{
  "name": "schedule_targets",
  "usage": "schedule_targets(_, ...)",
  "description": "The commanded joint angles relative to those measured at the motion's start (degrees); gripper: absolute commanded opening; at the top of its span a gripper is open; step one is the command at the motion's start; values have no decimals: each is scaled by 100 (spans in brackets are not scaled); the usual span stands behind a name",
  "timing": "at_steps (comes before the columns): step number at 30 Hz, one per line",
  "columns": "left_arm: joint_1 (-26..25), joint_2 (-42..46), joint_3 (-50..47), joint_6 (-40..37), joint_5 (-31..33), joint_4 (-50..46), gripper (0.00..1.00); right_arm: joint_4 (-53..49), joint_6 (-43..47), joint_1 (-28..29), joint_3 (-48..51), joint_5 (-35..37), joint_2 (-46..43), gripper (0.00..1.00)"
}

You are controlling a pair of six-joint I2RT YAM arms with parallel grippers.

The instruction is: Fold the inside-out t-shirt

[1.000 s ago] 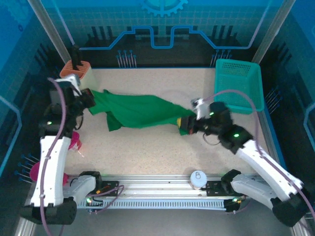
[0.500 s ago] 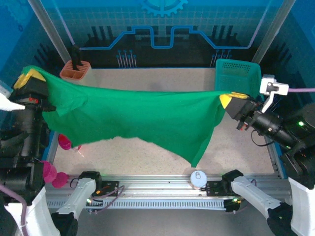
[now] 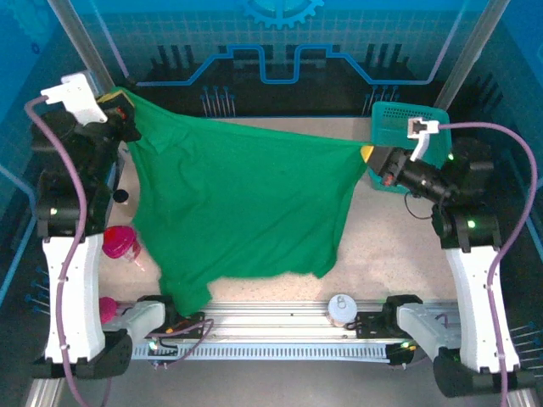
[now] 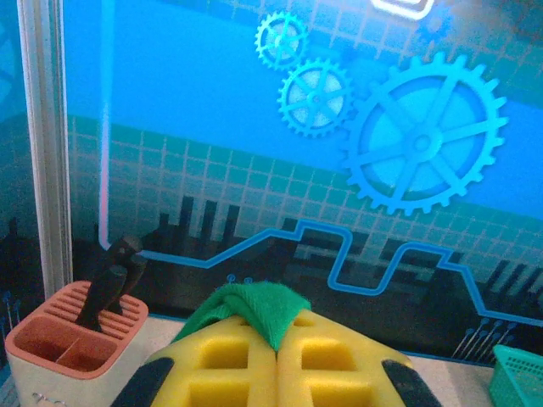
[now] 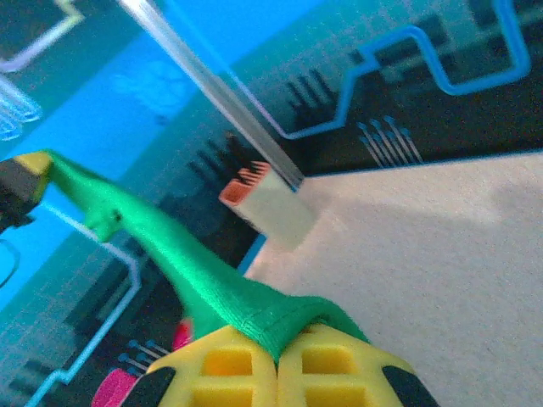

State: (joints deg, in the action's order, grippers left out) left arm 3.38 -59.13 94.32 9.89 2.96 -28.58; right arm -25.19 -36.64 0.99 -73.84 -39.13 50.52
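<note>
The t-shirt's corner is stretched out by my left gripper beside the orange and white holder (image 4: 78,337). Next, I move the corner inward (image 3: 210,154) and lay the t-shirt down flat.
The green inside-out t-shirt (image 3: 242,203) hangs spread in the air between both arms, its lower edge drooping toward the table's near rail. My left gripper (image 3: 119,103) is raised at the back left, shut on one top corner; a tuft of green cloth (image 4: 254,303) pokes out between its yellow pads (image 4: 222,356). My right gripper (image 3: 370,154) is raised at the right, shut on the other top corner. In the right wrist view the shirt's hem (image 5: 254,314) runs from the pads (image 5: 339,373) in a taut strip toward the left gripper (image 5: 25,174).
A teal mesh basket (image 3: 416,114) stands at the back right behind the right gripper. An orange and white holder (image 4: 72,339) with a dark tool stands at the back left. Pink objects (image 3: 120,244) lie at the left edge. A white round marker (image 3: 341,307) sits on the near rail.
Both grippers have lifted the shirt off the table and pulled apart. The bunched cloth now hangs spread wide, and both arms have since moved back.
</note>
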Motion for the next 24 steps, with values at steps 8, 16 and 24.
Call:
schedule_targets(8,25,892,914,-516,-736,-619,0,174,-463,-266,-300,-1430,-1273,0)
schedule_targets(16,5,1050,883,-311,-753,-376,0,-630,14,-266,-1094,-1203,-906,0)
schedule_targets(24,5,-351,282,-488,-548,106,0,-397,668,-305,-406,-429,1079,0)
